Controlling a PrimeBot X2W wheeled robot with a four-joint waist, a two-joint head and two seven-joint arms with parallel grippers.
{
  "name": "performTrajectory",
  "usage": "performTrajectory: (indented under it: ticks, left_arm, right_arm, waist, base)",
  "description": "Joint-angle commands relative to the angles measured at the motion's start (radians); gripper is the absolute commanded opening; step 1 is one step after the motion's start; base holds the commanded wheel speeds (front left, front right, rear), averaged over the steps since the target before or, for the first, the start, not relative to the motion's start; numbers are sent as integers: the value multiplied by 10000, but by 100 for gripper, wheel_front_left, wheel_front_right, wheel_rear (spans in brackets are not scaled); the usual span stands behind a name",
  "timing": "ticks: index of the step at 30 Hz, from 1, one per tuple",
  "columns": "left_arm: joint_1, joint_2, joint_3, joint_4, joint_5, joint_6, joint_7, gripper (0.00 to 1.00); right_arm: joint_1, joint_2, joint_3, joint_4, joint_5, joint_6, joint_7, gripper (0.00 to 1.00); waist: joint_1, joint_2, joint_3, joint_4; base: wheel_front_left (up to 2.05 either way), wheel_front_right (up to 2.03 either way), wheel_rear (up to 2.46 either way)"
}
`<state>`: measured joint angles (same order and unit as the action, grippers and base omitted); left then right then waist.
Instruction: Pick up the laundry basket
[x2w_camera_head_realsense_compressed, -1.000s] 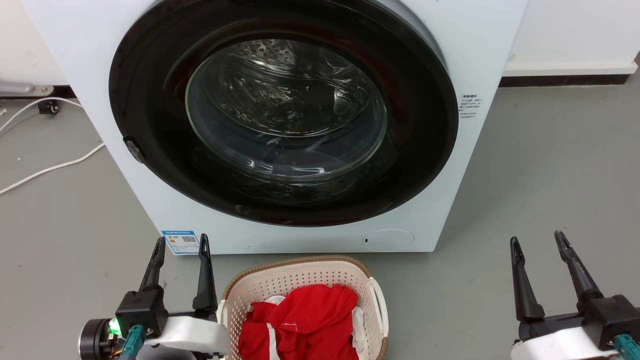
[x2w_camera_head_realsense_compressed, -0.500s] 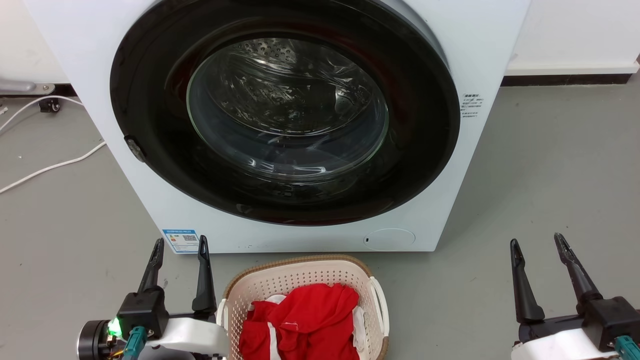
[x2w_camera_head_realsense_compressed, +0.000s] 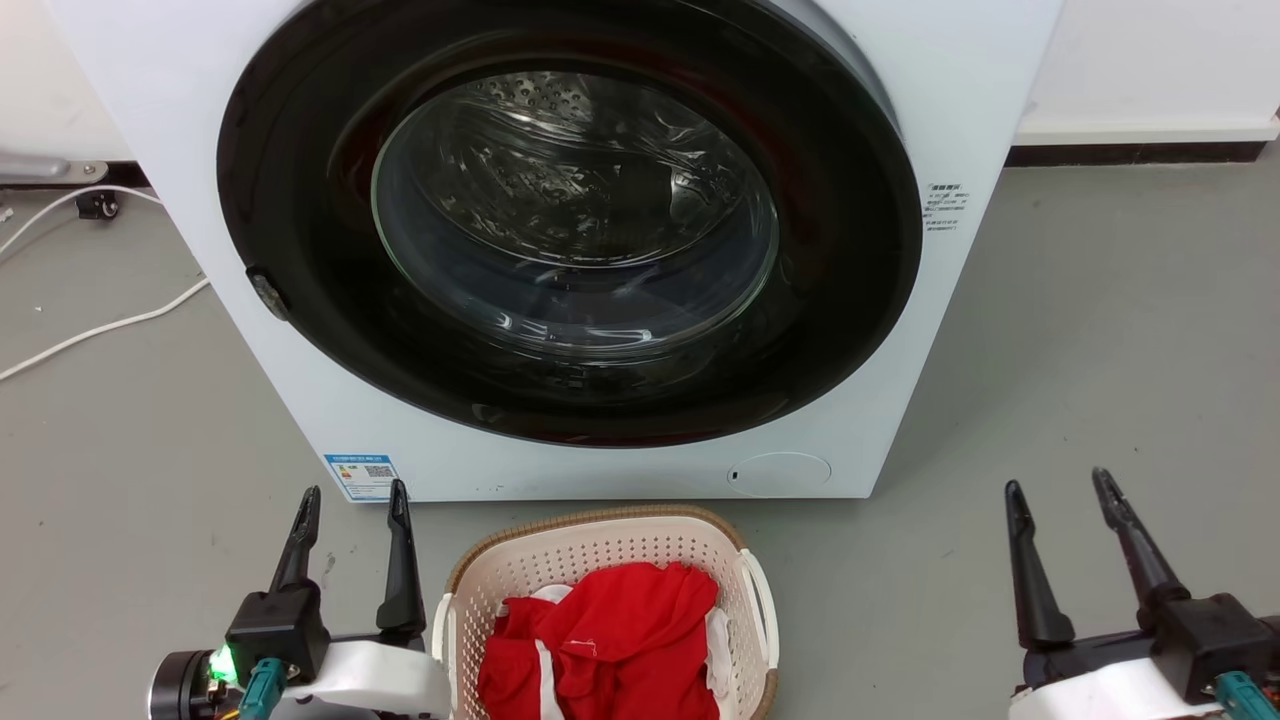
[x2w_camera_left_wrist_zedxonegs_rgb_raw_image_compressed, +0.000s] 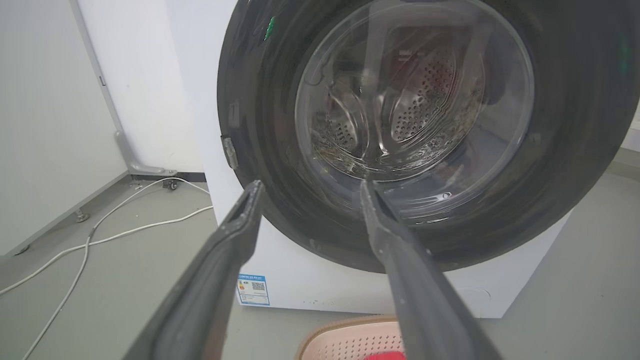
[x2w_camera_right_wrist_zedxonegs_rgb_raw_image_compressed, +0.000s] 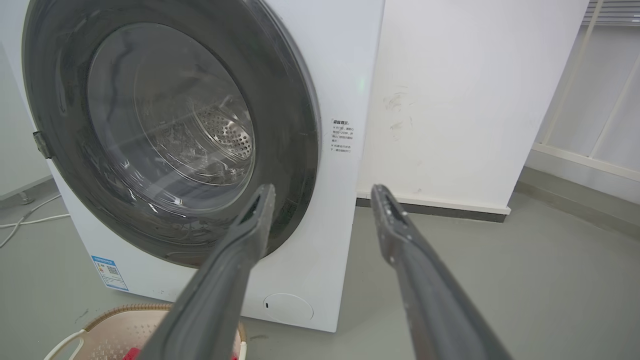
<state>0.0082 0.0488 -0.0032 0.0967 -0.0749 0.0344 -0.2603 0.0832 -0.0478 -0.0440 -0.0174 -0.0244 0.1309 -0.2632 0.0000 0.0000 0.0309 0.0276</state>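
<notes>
The red and white clothes (x2w_camera_head_realsense_compressed: 624, 642) leave a part of the laundry basket's perforated side (x2w_camera_head_realsense_compressed: 588, 556) showing above them, so they will stay settled when I pick up the laundry basket.
The laundry basket (x2w_camera_head_realsense_compressed: 590, 550) is small, cream-white and perforated, with a brown woven-look rim and white loop handles; it sits on the floor just before the washing machine at the bottom middle of the head view. Red and white clothes (x2w_camera_head_realsense_compressed: 610, 640) fill it. My left gripper (x2w_camera_head_realsense_compressed: 352, 492) stands open just left of the basket, level with its left handle. Far to the basket's right, my right gripper (x2w_camera_head_realsense_compressed: 1060, 485) is open too. The basket's rim (x2w_camera_left_wrist_zedxonegs_rgb_raw_image_compressed: 345, 330) shows low in the left wrist view between open fingers (x2w_camera_left_wrist_zedxonegs_rgb_raw_image_compressed: 310, 185); the right wrist view shows its rim (x2w_camera_right_wrist_zedxonegs_rgb_raw_image_compressed: 125, 315) left of the open gripper (x2w_camera_right_wrist_zedxonegs_rgb_raw_image_compressed: 322, 187).
A white front-loading washing machine (x2w_camera_head_realsense_compressed: 940, 120) with a shut dark round door (x2w_camera_head_realsense_compressed: 570, 220) stands right behind the basket. White cables (x2w_camera_head_realsense_compressed: 100, 330) lie on the grey floor at the left. A white wall with a dark skirting (x2w_camera_head_realsense_compressed: 1130, 152) runs behind at the right.
The whole head picture has shifted slightly, so the camera moved. Both grippers sit a little lower in the frame and stay open; the basket has not moved.
</notes>
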Motion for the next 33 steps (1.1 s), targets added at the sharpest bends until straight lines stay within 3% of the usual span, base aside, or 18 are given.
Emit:
performTrajectory:
  ticks: [1, 5, 15, 33]
  left_arm:
    - [-13, 27, 54, 54, -53, -45, -75, 100]
    - [-255, 25, 216, 355, -128, -108, -64, 100]
    - [-1496, 24, 730, 2619, -264, -632, -55, 100]
    - [-4024, 78, 1363, 6271, -83, -1376, -55, 100]
  right_arm:
    - [17, -44, 95, 59, 56, -3, -25, 100]
    - [-320, -44, 443, 394, 53, -5, -25, 100]
    - [-1798, -36, 1351, 1938, -137, -5, -23, 100]
    - [-4957, -37, 2587, 6270, -952, -5, -23, 100]
  waist:
    - [0, 0, 31, 7]
    - [0, 0, 324, 43]
    - [0, 0, 1825, 216]
    - [0, 0, 4498, 462]
  base:
    - [0, 0, 0]
    - [0, 0, 0]
    - [0, 0, 0]
    - [0, 0, 0]
